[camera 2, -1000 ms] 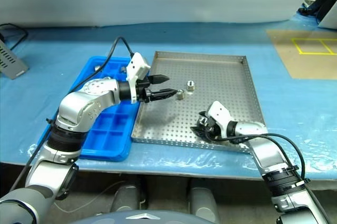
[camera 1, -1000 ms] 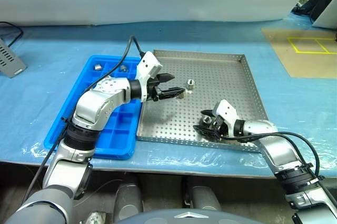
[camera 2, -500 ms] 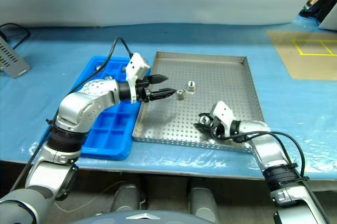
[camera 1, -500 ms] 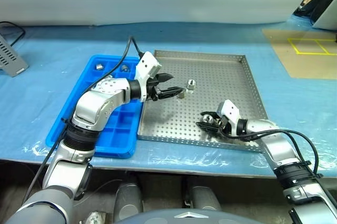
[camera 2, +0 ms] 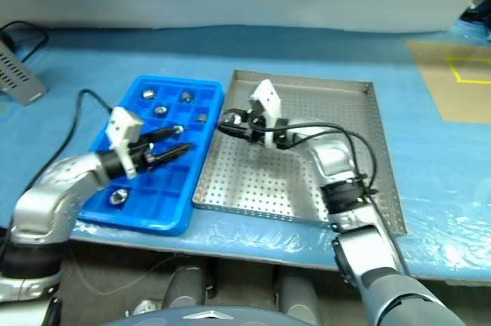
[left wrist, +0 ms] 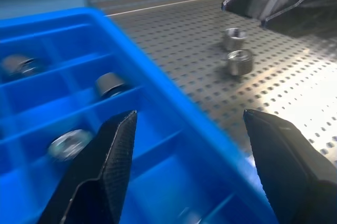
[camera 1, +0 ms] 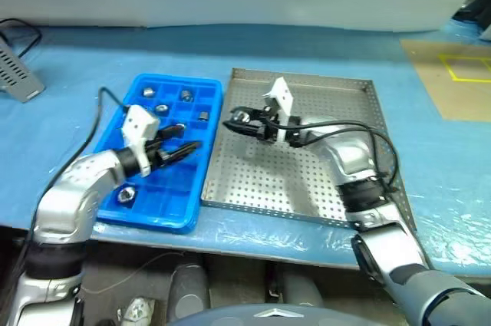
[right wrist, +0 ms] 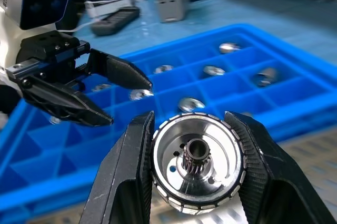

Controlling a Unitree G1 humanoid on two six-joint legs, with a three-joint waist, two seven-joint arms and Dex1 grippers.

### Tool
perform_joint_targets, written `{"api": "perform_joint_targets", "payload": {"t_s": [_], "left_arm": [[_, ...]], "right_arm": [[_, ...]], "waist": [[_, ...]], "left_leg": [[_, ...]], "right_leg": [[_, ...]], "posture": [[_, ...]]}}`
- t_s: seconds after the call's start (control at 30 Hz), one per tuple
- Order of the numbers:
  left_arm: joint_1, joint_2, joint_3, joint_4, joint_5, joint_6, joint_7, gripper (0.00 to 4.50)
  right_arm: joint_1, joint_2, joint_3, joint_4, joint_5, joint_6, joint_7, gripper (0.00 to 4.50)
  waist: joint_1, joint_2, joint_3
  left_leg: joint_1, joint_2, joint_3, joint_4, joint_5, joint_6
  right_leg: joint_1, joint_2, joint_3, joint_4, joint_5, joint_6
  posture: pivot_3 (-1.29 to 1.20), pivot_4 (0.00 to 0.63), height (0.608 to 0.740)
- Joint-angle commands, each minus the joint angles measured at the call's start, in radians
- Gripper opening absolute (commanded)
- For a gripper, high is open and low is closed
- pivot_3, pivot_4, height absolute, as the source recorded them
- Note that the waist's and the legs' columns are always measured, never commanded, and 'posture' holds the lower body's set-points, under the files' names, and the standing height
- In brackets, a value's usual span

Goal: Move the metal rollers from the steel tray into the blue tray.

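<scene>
I should continue to move my right gripper to the empty compartments in the blue tray's near half (camera 1: 164,177) and let go of the roller (camera 1: 241,116) there, as the roller is squarely in its fingers.
The blue tray (camera 1: 180,195) lies left of the steel tray (camera 1: 322,180). Several metal rollers (camera 1: 162,109) sit in the blue tray's compartments, and two more rollers (left wrist: 239,61) rest on the steel tray's perforated floor. My right gripper (camera 1: 232,121) hangs above the steel tray's left edge, shut on one roller (right wrist: 197,163) that sits between its fingers. My left gripper (camera 1: 188,136) hovers open over the blue tray's middle with nothing between its fingers (left wrist: 113,150). It faces the right gripper across a short gap.
Blue sheeting covers the table. A grey ribbed device (camera 1: 19,80) lies at the far left and a brown board with yellow tape (camera 1: 460,73) at the far right. A black cable (camera 1: 107,100) loops along my left arm, left of the blue tray.
My right gripper shut on a roller at the steel tray's front, then rose and swung left to the tray's left edge. My left gripper drew back from the steel tray to over the blue tray.
</scene>
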Motion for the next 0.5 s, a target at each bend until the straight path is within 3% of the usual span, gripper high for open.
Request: {"api": "perform_joint_targets", "payload": {"t_s": [0.03, 0.27, 0.4, 0.5], "left_arm": [[0.119, 0.025, 0.107, -0.169, -0.045, -0.016, 0.014, 3.42], [0.335, 0.014, 0.227, -0.311, -0.077, -0.011, 0.079, 3.42], [0.377, 0.006, 0.228, -0.357, -0.084, -0.009, 0.119, 3.42], [0.431, 0.012, 0.25, -0.387, -0.099, -0.011, 0.118, 3.42]], "right_arm": [[-0.065, 0.093, 0.045, 0.08, -0.02, -0.088, 0.022, 1.68], [-0.15, 0.236, 0.057, 0.275, -0.069, -0.189, 0.007, 1.68], [-0.151, 0.243, 0.085, 0.287, -0.079, -0.137, 0.063, 1.68], [-0.142, 0.218, 0.172, 0.372, -0.23, -0.144, -0.035, 1.68]], "waist": [[0.017, 0.0, 0.0], [0.061, -0.001, 0.001], [0.085, -0.001, 0.001], [0.093, -0.001, 0.0]], "left_leg": [[0.0, 0.0, 0.0, 0.0, 0.0, 0.0], [0.001, 0.001, -0.003, -0.001, 0.002, -0.004], [0.005, 0.002, -0.005, -0.003, 0.003, -0.005], [0.006, 0.002, -0.008, -0.003, 0.003, -0.006]], "right_leg": [[0.0, -0.001, 0.0, 0.0, 0.0, 0.0], [0.001, -0.002, 0.0, 0.001, -0.001, 0.001], [0.004, -0.002, 0.0, 0.002, -0.002, 0.003], [0.004, -0.002, 0.001, 0.003, -0.003, 0.005]], "posture": [[0.24, 0.15, 0.74], [0.37, 0.15, 0.74], [0.4, 0.15, 0.74], [0.4, 0.15, 0.74]]}}
